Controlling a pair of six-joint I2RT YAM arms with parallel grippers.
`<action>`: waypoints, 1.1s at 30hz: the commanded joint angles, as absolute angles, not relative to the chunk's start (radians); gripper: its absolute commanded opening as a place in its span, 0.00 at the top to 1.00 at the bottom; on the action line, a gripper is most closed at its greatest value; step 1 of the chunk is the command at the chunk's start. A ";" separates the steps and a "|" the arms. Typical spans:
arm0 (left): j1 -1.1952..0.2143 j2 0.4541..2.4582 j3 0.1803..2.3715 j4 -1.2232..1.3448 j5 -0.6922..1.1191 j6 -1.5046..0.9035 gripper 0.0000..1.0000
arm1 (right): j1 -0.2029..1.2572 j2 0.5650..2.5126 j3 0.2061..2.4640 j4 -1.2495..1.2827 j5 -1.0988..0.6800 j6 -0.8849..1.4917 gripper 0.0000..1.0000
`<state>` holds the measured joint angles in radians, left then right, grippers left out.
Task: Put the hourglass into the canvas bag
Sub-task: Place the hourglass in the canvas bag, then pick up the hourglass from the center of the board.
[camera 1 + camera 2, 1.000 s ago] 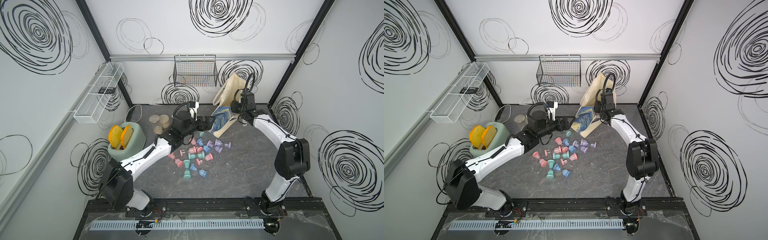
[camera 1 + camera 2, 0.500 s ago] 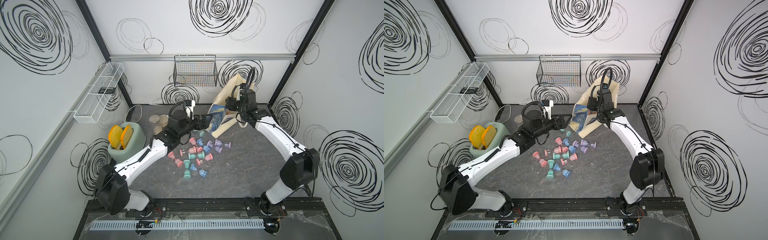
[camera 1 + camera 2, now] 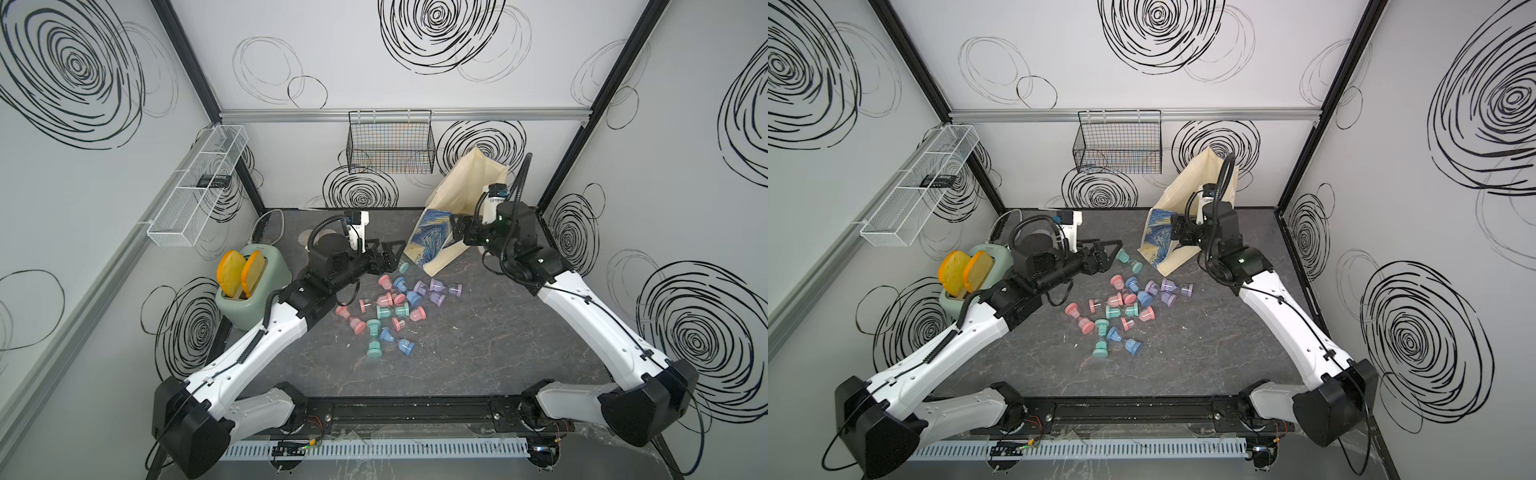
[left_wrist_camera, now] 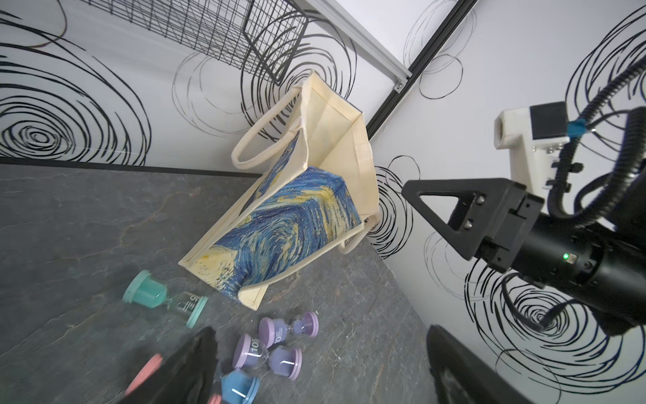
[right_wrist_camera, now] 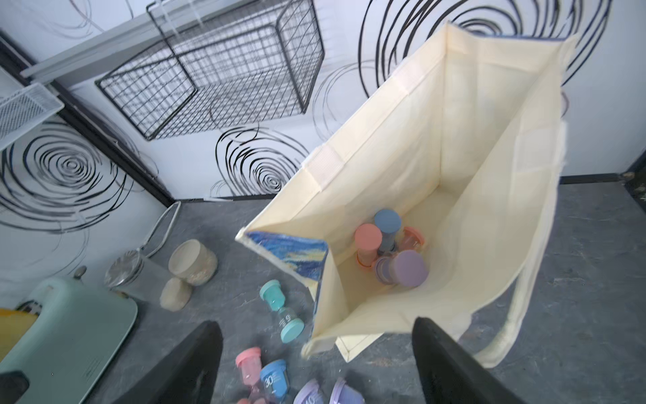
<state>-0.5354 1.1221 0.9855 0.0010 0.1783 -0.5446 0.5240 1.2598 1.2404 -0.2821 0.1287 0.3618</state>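
Observation:
The front blue hourglass's outer end (image 3: 406, 347) is clear of the pile, so my right gripper keeps going toward that end and closes around it.
The canvas bag (image 3: 467, 183) leans at the back right with its mouth open; its blue-and-yellow print (image 4: 290, 224) faces the left wrist camera. Inside it (image 5: 482, 147) lie several hourglasses, among them a purple one (image 5: 405, 267) and a pink one (image 5: 367, 241). Several more hourglasses (image 3: 392, 309) are scattered mid-table, and a teal one (image 3: 1128, 260) lies beside the bag's base. My right gripper (image 5: 318, 363) hangs open and empty just over the bag's near rim. My left gripper (image 4: 321, 377), also open and empty, hovers left of the bag above the pile.
A mint toaster (image 3: 253, 291) with two yellow slices stands at the left. On the back wall hangs a black wire basket (image 3: 390, 145), and a white mesh shelf (image 3: 199, 183) is fixed to the left wall. Behind the left arm sit a clear jar (image 5: 192, 259) and two beige tubs.
My right gripper has drawn back a little toward the front over the bag's mouth. The left arm has drawn back a little to the left. The bag has tipped slightly leftward.

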 commanded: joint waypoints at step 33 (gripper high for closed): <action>-0.479 0.847 0.755 -0.225 0.107 -0.520 0.04 | 0.993 1.433 0.651 -0.012 -0.120 0.376 0.16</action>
